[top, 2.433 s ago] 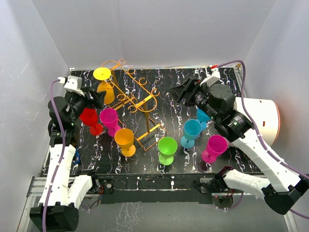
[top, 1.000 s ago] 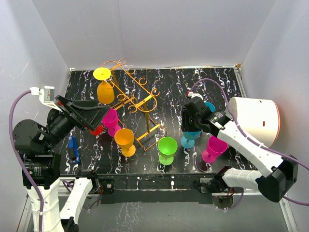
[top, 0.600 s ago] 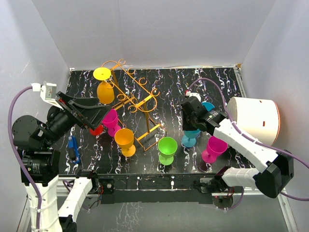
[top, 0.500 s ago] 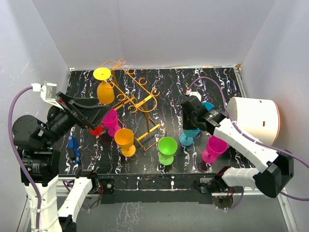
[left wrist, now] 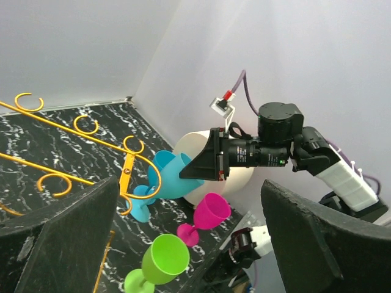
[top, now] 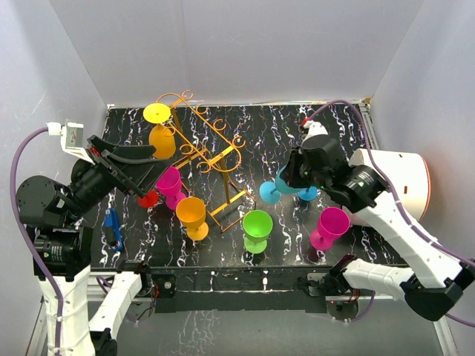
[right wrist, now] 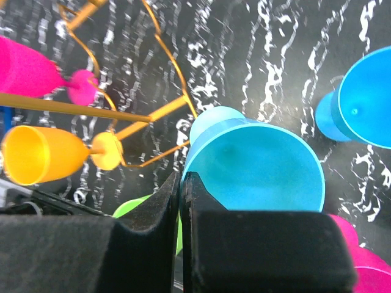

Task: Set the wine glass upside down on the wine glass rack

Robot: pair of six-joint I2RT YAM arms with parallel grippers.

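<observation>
The robot's right gripper is holding the blue glass [right wrist: 186, 163] by its rim and the glass's stem is free, so the left gripper keeps moving closer until its fingers close around that stem [top: 277, 188].
The golden-orange wire wine glass rack [top: 211, 152] stands left of the table's middle; its scroll arms also show in the left wrist view [left wrist: 131, 168], and its legs and base in the right wrist view [right wrist: 156, 113]. My right gripper [top: 291, 178] [right wrist: 181, 183] is shut on the rim of a blue wine glass [top: 271, 190] [right wrist: 256, 165] [left wrist: 174, 177]. It holds the glass tilted just right of the rack, with the foot pointing at the rack. My left gripper [top: 152, 172] [left wrist: 189, 244] is open and empty at the rack's left side. A yellow glass [top: 160, 130] hangs foot-up on the rack's far left arm.
A pink glass [top: 171, 182] and an orange glass [top: 191, 213] are close to the rack's left front. A green glass [top: 257, 226] and a second pink glass [top: 330, 225] stand near the front. A second blue glass [right wrist: 366, 97] is beside the held one. A white cylinder [top: 407, 182] stands at the right edge.
</observation>
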